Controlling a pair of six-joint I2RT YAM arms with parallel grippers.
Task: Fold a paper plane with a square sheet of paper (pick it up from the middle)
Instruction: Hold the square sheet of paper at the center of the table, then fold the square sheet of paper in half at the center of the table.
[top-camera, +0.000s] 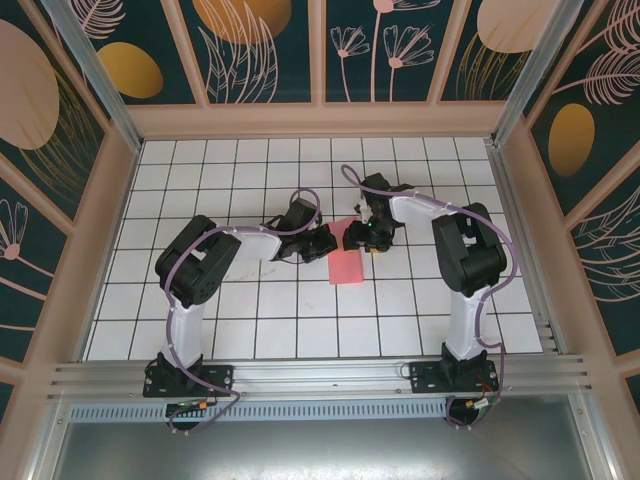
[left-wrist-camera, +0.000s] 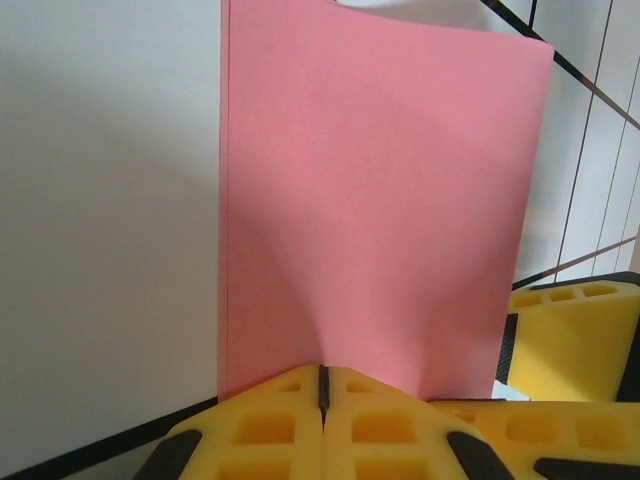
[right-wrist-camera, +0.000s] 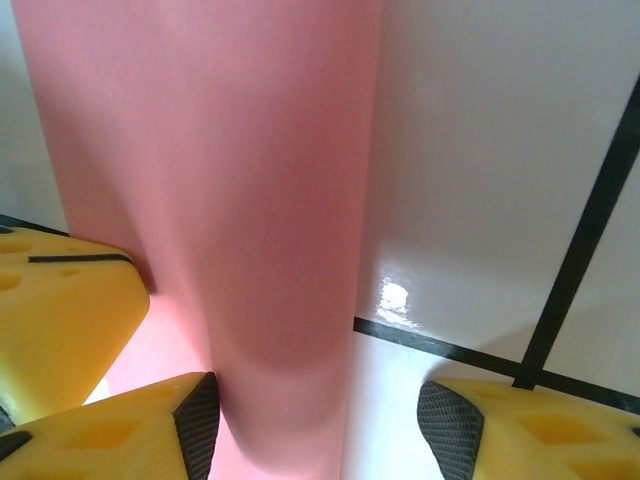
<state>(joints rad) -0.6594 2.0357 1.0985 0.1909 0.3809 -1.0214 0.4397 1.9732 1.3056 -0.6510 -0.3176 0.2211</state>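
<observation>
The sheet's bend (right-wrist-camera: 285, 400) stands round by my open right gripper, so I should close that gripper and press along the folded edge (top-camera: 361, 267) while my left gripper pins the sheet.
The square sheet of paper (top-camera: 346, 268) is salmon pink and shows as an upright rectangle near the middle of the tiled table. My left gripper (top-camera: 328, 243) sits near the middle of its left edge. In the left wrist view its yellow jaws (left-wrist-camera: 322, 388) are pressed together, and the pink sheet (left-wrist-camera: 380, 200) lies smooth under the closed tips. My right gripper (top-camera: 360, 238) is at the sheet's upper right. It stands open (right-wrist-camera: 320, 425), with a rounded bend of the paper (right-wrist-camera: 220, 180) running between the fingers, close to the left pad (right-wrist-camera: 200, 420).
White tiles with black grid lines (top-camera: 250, 310) surround the sheet. Patterned walls with wooden rails (top-camera: 320, 120) fence the table at the back and sides. The other gripper's yellow finger (left-wrist-camera: 575, 340) is close on the right in the left wrist view.
</observation>
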